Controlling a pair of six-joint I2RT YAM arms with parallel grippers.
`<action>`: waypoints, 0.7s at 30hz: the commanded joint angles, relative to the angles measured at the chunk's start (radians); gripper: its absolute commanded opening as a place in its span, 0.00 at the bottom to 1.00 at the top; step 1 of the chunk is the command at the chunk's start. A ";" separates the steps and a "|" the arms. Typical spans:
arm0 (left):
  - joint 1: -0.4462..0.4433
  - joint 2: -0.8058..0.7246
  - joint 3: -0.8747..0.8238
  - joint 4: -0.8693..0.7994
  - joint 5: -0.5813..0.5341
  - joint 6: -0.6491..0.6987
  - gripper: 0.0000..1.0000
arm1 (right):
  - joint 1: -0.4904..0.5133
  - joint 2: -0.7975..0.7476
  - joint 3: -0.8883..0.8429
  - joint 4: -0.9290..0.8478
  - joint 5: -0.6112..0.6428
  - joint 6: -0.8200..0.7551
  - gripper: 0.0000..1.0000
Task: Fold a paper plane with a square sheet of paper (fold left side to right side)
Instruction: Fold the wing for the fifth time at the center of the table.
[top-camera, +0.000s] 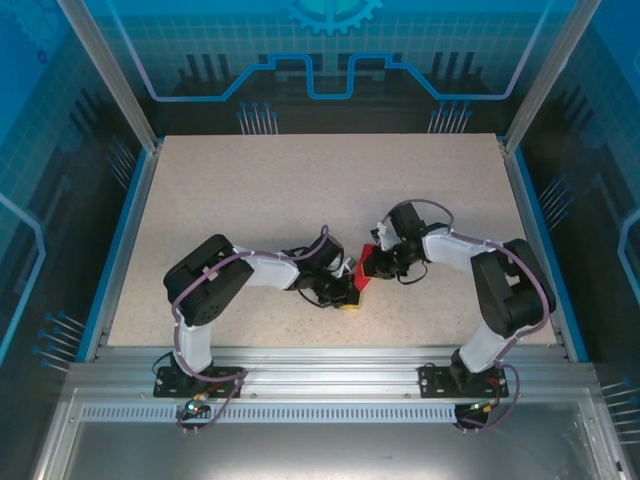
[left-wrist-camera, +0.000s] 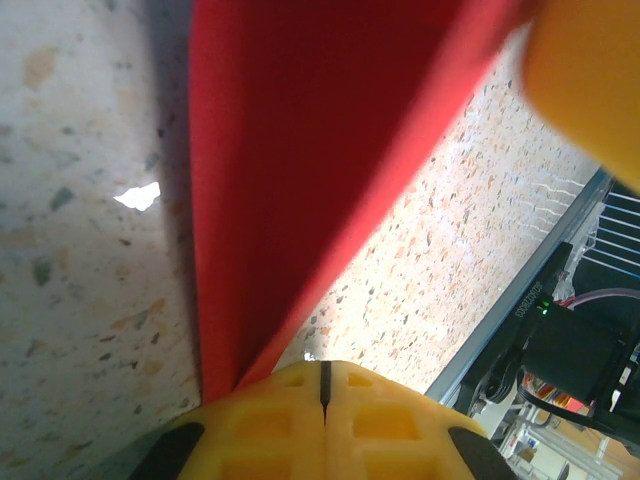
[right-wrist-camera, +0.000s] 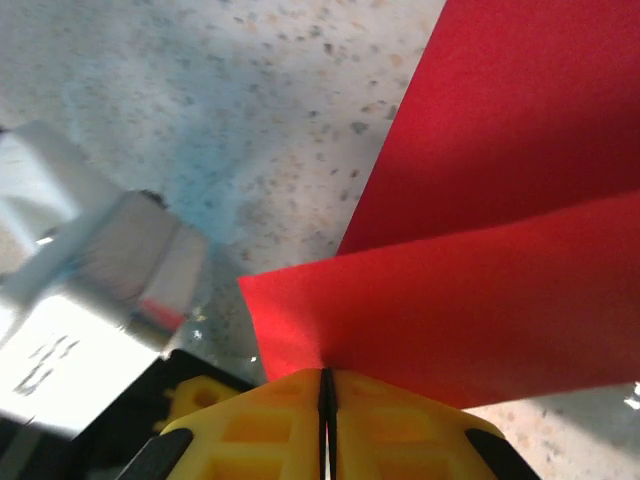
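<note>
The paper's narrow end (left-wrist-camera: 222, 378) lies beside my left gripper's tip, so my left gripper should shift onto the folded layers (left-wrist-camera: 265, 310) and pin them before my right gripper opens.
The square sheet of paper (top-camera: 362, 272) is bright red, partly folded, and lies small between both grippers at the table's middle front. In the right wrist view, a raised red flap (right-wrist-camera: 450, 310) lifts over a lower layer (right-wrist-camera: 520, 120), and its edge runs into my right gripper (right-wrist-camera: 326, 378), shut on it. In the left wrist view the red paper (left-wrist-camera: 300, 170) narrows down toward my left gripper (left-wrist-camera: 323, 385). The left jaws are shut, and the paper passes beside and under the left finger, not through the slit. The grippers (top-camera: 349, 298) (top-camera: 380, 262) nearly touch.
The speckled beige table (top-camera: 300, 190) has a blue rim and an aluminium rail along its near edge. The left arm's grey wrist body (right-wrist-camera: 80, 300) sits close to my right gripper. A blurred yellow finger (left-wrist-camera: 590, 90) of the right gripper hangs close over the left one.
</note>
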 joint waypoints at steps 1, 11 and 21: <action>0.016 -0.002 -0.025 -0.051 -0.034 -0.014 0.06 | 0.008 0.048 0.041 0.006 0.030 0.012 0.10; 0.048 -0.130 -0.002 -0.113 -0.040 0.009 0.17 | 0.003 0.100 0.028 -0.029 0.071 0.015 0.09; 0.054 -0.029 0.046 -0.082 0.005 0.014 0.20 | 0.004 0.096 0.029 -0.030 0.065 0.015 0.09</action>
